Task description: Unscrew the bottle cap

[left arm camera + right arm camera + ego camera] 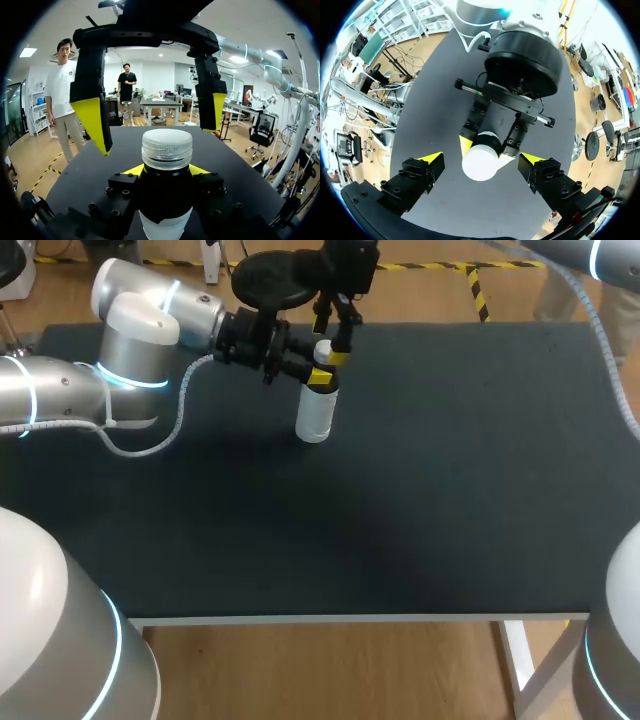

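Observation:
The white bottle (315, 416) is pinched by my left gripper only at the dark neck (322, 388), so it will tilt a little and its base will move sideways when I turn the cap.
A white bottle (314, 416) is held upright above the black table (450, 490), far and left of centre, with a white ribbed cap (167, 148) on top. My left gripper (318, 376) comes in sideways and is shut on the bottle just under the cap; its yellow tips (134, 170) press the dark neck from both sides. My right gripper (334, 340) hangs straight above the bottle, open. In the right wrist view its fingers (431, 161) stand wide on either side of the cap (481, 161) without touching it.
The left arm's grey body (130, 350) lies over the far left of the table with a white cable looping beneath it. Bare black tabletop stretches to the right of the bottle and toward the near edge (360, 618).

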